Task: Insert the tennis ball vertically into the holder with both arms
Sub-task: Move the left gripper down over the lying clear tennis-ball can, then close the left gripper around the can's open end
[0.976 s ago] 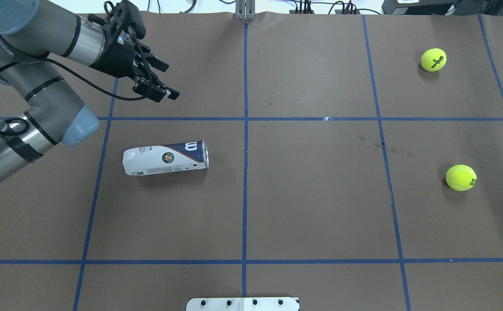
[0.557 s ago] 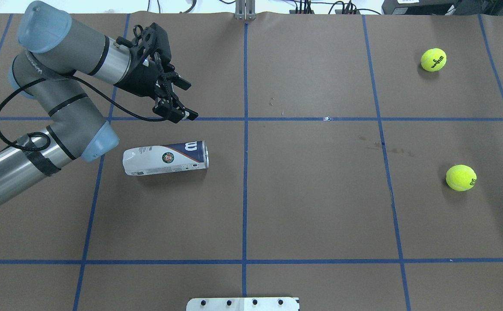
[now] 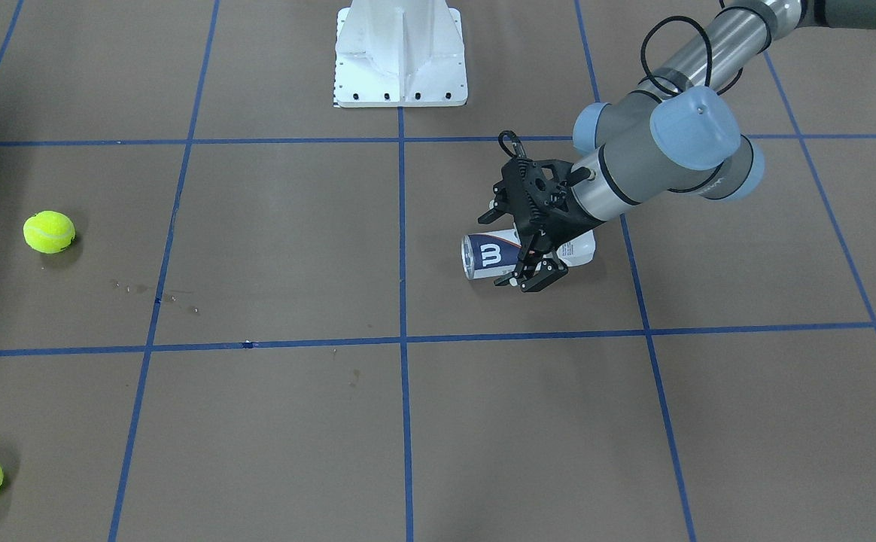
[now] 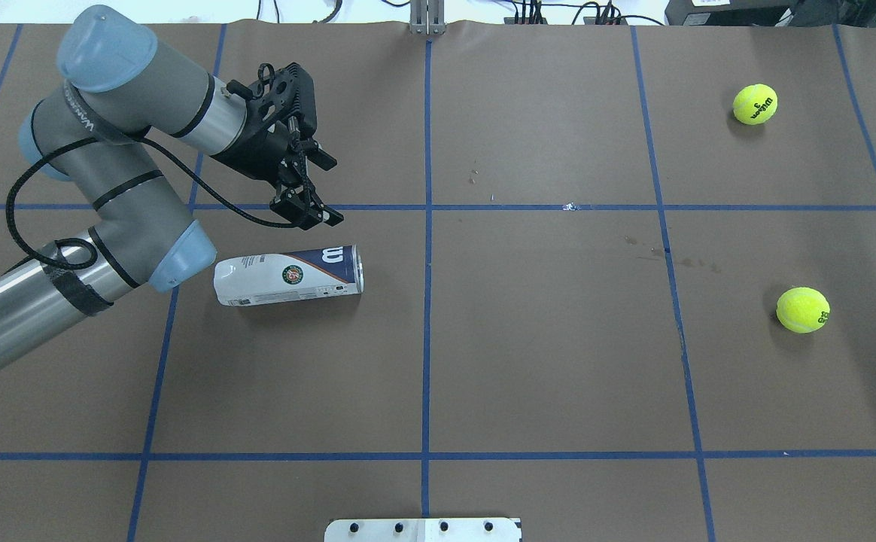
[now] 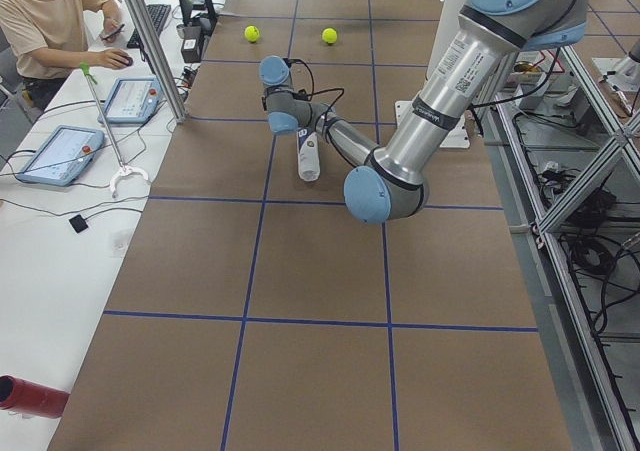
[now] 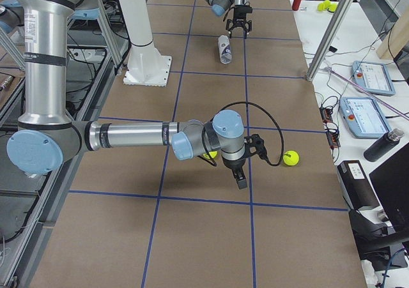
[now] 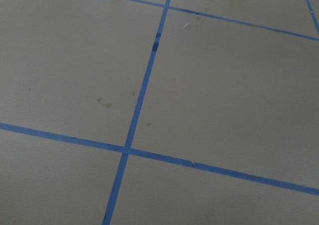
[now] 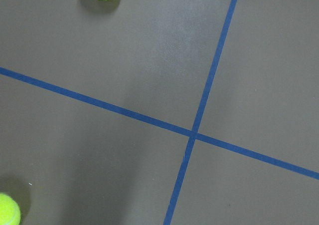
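The holder's opening [image 3: 468, 257] has a clear rim with only grey showing inside, so I expect the holder to be empty and open when I turn it upright.
The holder [image 4: 287, 274], a clear can with a white and navy label, lies on its side on the brown table, mouth toward the centre line. It also shows in the front view [image 3: 485, 256]. My left gripper [image 4: 330, 191] hangs open just beyond the holder's mouth end, apart from it, with nothing between its fingers; in the front view my left gripper [image 3: 515, 252] overlaps the can. Two tennis balls [image 4: 755, 104] [image 4: 803, 309] rest on the far right side. My right gripper [image 6: 241, 178] shows only in the right side view, near a ball [image 6: 291, 158]; I cannot tell whether it is open or shut.
A white pedestal base [image 3: 400, 53] stands at the robot's edge of the table. Blue tape lines grid the brown surface. A person [image 5: 45, 21] sits at a side table with tablets [image 5: 60, 154], and a red bottle [image 5: 30, 396] lies there.
My left arm has swung right and toward the holder, bringing the open gripper closer to the can's mouth end. The holder and both balls have not moved.
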